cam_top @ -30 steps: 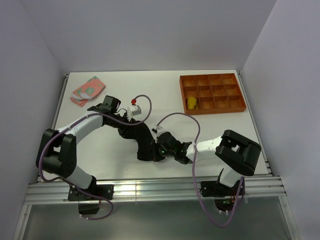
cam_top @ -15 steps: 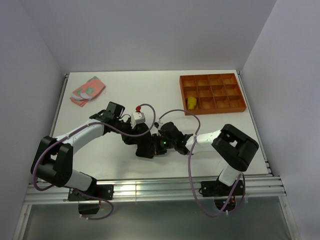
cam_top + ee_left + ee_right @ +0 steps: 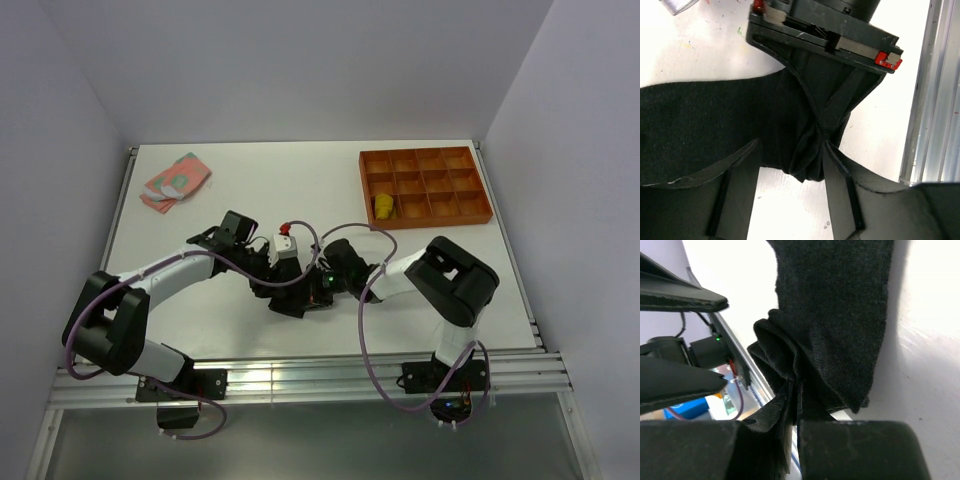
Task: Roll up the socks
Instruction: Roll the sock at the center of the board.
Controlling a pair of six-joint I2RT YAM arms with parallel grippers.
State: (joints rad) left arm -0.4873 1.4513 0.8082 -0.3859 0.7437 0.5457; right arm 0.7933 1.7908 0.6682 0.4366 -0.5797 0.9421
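Observation:
The black sock's fold (image 3: 815,141) is held by my right gripper only, so my left gripper should grip the gathered end (image 3: 802,166) before my right gripper opens and comes around.
The black sock (image 3: 288,303) lies bunched on the white table between my two grippers. In the left wrist view it spreads to the left (image 3: 705,135), with its gathered end (image 3: 807,160) between my left fingers. My left gripper (image 3: 792,150) is open and straddles that end, jaws wide apart. My right gripper (image 3: 796,390) is shut on a fold of the black sock (image 3: 835,315); its fingers meet at the pinch (image 3: 820,125). The pink sock with green patches (image 3: 175,180) lies at the far left. The mustard-yellow sock (image 3: 383,207) sits rolled in the orange tray (image 3: 470,205).
The orange tray stands at the far right. The metal rail (image 3: 932,100) of the table's near edge runs close beside the grippers. Purple cables loop over both arms (image 3: 365,300). White walls close in the table on three sides.
Both grippers have come together over the black sock. The right gripper moved slightly back with the sock's end; the left gripper moved right toward it. The sock is more bunched.

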